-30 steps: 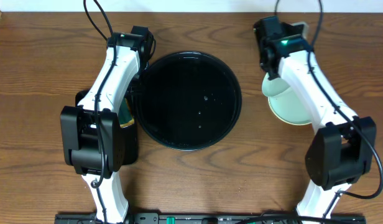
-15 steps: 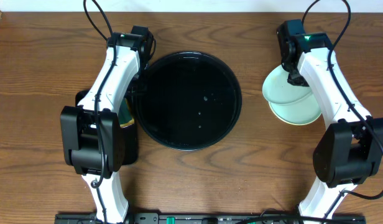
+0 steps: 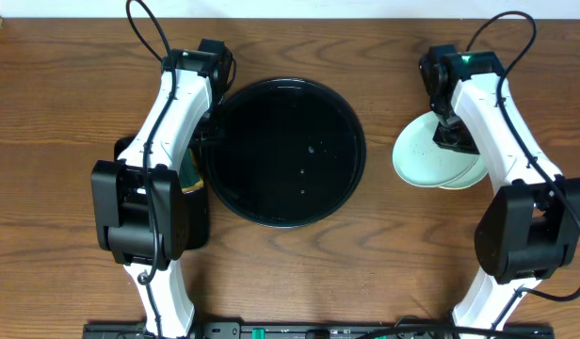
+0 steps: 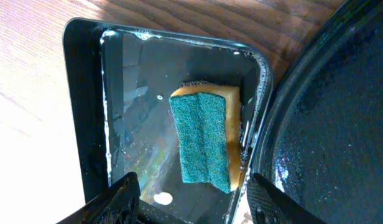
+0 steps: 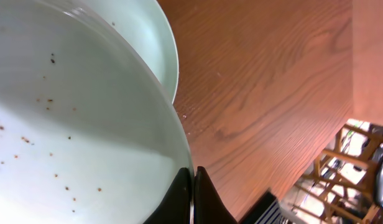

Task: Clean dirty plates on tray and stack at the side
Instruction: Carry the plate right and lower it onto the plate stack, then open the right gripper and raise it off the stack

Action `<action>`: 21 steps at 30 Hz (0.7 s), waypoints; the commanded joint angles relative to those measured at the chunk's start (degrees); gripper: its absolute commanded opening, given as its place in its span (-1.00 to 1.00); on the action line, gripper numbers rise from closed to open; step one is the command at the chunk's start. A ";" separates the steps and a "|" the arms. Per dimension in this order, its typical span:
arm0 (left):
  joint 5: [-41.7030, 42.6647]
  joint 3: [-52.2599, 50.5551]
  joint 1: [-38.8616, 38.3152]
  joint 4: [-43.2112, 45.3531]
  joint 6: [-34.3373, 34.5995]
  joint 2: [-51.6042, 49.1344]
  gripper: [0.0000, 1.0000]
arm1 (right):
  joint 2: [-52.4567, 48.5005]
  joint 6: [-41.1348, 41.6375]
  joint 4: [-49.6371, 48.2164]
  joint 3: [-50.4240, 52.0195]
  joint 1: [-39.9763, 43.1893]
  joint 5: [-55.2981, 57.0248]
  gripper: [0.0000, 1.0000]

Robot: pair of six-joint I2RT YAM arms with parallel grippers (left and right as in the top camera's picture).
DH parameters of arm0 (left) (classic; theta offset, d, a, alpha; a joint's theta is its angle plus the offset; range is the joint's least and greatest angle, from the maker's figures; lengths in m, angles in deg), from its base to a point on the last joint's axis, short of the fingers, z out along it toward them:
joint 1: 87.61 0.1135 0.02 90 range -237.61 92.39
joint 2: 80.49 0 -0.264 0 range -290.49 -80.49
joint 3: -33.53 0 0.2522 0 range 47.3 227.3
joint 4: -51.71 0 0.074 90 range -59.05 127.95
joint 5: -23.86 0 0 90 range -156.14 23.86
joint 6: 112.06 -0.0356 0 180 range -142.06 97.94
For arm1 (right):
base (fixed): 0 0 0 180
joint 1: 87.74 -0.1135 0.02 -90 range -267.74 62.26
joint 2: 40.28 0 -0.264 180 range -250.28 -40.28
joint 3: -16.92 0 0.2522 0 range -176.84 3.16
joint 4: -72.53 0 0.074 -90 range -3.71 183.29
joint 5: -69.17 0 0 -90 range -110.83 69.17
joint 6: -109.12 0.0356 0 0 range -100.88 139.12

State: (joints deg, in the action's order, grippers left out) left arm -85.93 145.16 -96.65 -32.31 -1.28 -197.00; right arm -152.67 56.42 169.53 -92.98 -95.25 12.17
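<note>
My right gripper is holding the pale blue plate (image 3: 426, 156) over the lower plate (image 3: 473, 176) and should keep easing it down until it covers the lower plate, then let go.
The large round black tray (image 3: 285, 151) sits mid-table, wet, with no plate on it; its rim also shows in the left wrist view (image 4: 341, 124). My right gripper (image 3: 452, 137) is shut on the rim of a pale blue plate (image 3: 424, 155), held tilted over another pale plate (image 3: 471, 175) lying on the table at the right. In the right wrist view the held plate (image 5: 73, 124) carries small brown specks, the fingertips (image 5: 193, 186) pinch its edge, and the lower plate (image 5: 148, 37) lies behind it. My left gripper (image 4: 194, 199) is open and empty above a sponge.
A small rectangular black tray (image 4: 86, 93) with water holds a teal and yellow sponge (image 4: 207, 137), just left of the round tray. In the overhead view the left arm (image 3: 172, 122) covers it. Bare wood table (image 3: 64, 141) lies around.
My right arm has swung right and down with the pale blue plate. The plate now sits lower and tilted over the other plate. The left arm has not moved.
</note>
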 commanded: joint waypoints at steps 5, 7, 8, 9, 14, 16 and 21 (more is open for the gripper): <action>-0.13 -0.15 0.24 -0.42 -0.11 0.66 0.13 | 1.68 2.93 -2.54 3.19 6.64 -0.92 -0.97; -0.13 -0.15 0.24 -0.42 -0.13 0.66 0.12 | 1.68 2.89 -3.45 3.21 8.44 -1.16 -0.98; -0.13 -0.15 0.24 -0.44 -0.13 0.66 0.13 | 1.68 2.71 -3.98 3.21 9.22 -1.22 -0.97; -0.13 -0.15 0.24 -0.46 -0.11 0.66 0.13 | 1.68 1.40 -4.87 3.21 10.14 -2.16 -0.98; -0.15 -0.15 0.24 -0.85 -0.11 0.66 0.12 | 1.66 -0.74 -6.43 3.21 10.73 -5.07 -0.83; -0.13 -0.15 0.24 -0.83 -0.11 0.66 0.13 | 1.66 -2.58 -7.37 3.21 9.99 -6.49 0.07; -0.15 -0.15 0.24 -0.85 -0.11 0.66 0.12 | 1.66 -8.96 -10.56 3.21 7.37 -11.58 0.82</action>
State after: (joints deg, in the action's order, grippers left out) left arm -85.90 145.16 -96.65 -32.72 -1.28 -197.00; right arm -152.67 52.40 159.94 -90.05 -85.87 5.00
